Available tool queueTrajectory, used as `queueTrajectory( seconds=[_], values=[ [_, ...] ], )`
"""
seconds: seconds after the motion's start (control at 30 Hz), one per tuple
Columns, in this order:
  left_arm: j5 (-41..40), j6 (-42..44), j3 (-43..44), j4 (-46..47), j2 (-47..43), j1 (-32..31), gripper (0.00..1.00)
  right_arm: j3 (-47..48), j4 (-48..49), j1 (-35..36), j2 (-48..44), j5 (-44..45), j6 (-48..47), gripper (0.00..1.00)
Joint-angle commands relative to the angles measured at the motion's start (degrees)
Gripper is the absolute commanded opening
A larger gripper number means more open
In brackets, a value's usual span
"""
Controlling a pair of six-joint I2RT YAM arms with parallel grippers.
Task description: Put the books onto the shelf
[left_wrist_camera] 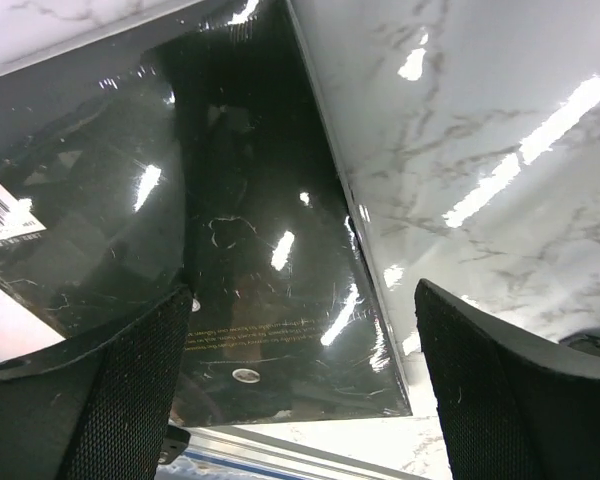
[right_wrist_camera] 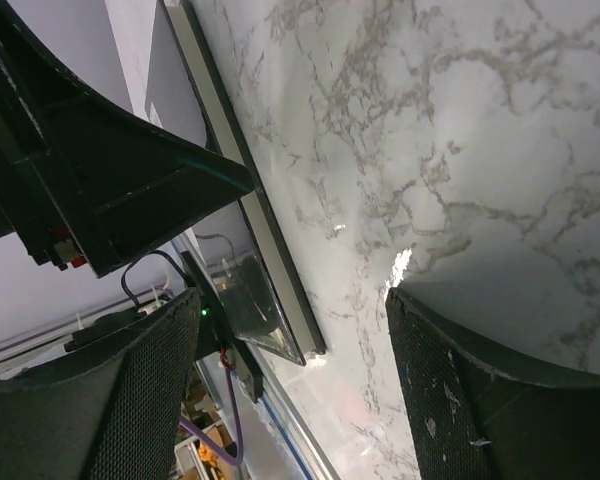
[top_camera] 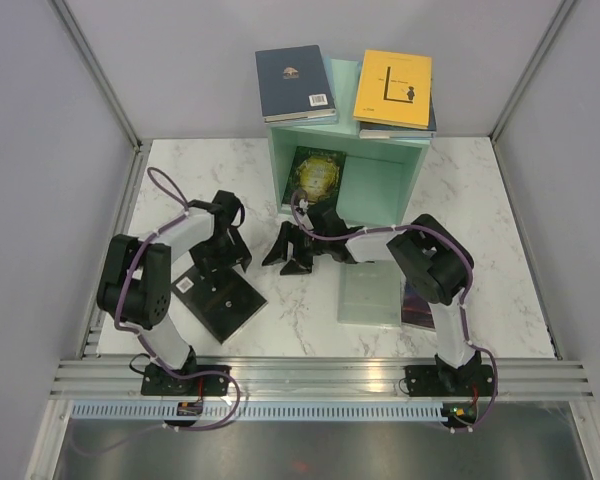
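The black book lies flat and at a slant, with its barcode corner (top_camera: 185,285) far from my right gripper. My left gripper should first turn that end of the book around toward my right gripper.
A black book (top_camera: 220,300) lies flat on the table in front of the left arm. My left gripper (top_camera: 218,270) hovers just above it, open; in the left wrist view the glossy black book (left_wrist_camera: 260,250) fills the space between and beyond the fingers (left_wrist_camera: 110,400). My right gripper (top_camera: 285,255) is open over bare marble, with nothing between its fingers (right_wrist_camera: 480,400). The mint-green shelf (top_camera: 390,180) stands at the back with a dark gold-patterned book (top_camera: 318,178) inside. A navy book (top_camera: 295,83) and a yellow book (top_camera: 393,88) lie on top of it.
A pale green book (top_camera: 370,295) lies over a dark book (top_camera: 418,306) beside the right arm's base. More books sit under the yellow one. In the right wrist view the left arm (right_wrist_camera: 100,180) is close by. Metal rails edge the table.
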Motion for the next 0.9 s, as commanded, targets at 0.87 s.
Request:
queueTrajectory(
  seconds=[0.87],
  values=[
    [-1.75, 5.96, -9.72, 5.29, 0.21, 24.91, 0.9, 2.01, -4.76, -0.98, 1.7, 2.09, -2.59, 0.8]
  ],
)
